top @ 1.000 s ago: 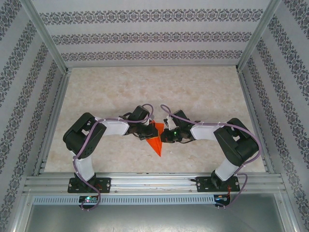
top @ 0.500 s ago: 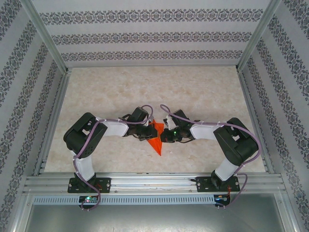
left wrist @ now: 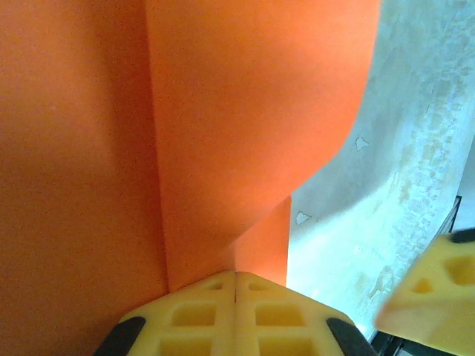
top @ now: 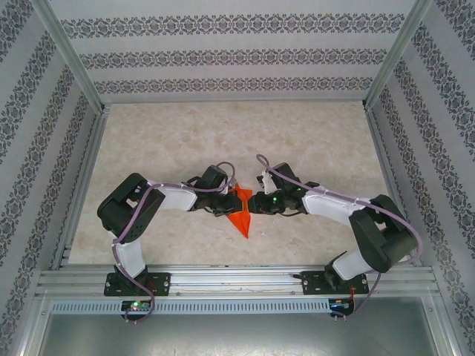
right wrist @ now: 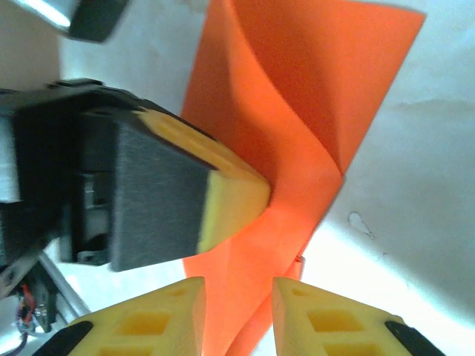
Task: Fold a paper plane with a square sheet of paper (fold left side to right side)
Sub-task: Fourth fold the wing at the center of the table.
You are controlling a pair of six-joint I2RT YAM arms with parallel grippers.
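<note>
The paper's flap (right wrist: 286, 122) curves up beside my left gripper, so my right gripper should close and press the fold at the paper's near point (top: 247, 234) while my left gripper pins it.
The orange sheet of paper (top: 243, 221) lies mid-table between both grippers, folded to a point that aims at the near edge. In the left wrist view the paper (left wrist: 245, 111) rises as a curved, creased flap straight out of my left gripper (left wrist: 236, 276), whose yellow fingers are pressed together on its edge. My left gripper (top: 228, 202) is at the paper's left side. My right gripper (top: 254, 204) is at its right side, and the paper (right wrist: 297, 111) runs through the gap of my right gripper (right wrist: 237, 297), which is open. The left fingertip (right wrist: 230, 196) touches the fold.
The marbled table (top: 185, 141) has patterned walls on three sides and aluminium rails (top: 237, 280) along the near edge, where both arm bases sit. A right fingertip (left wrist: 434, 289) shows at the corner of the left wrist view.
My right gripper has opened off the paper, and the right arm's elbow has swung out to the right. The left gripper and the paper have stayed put.
</note>
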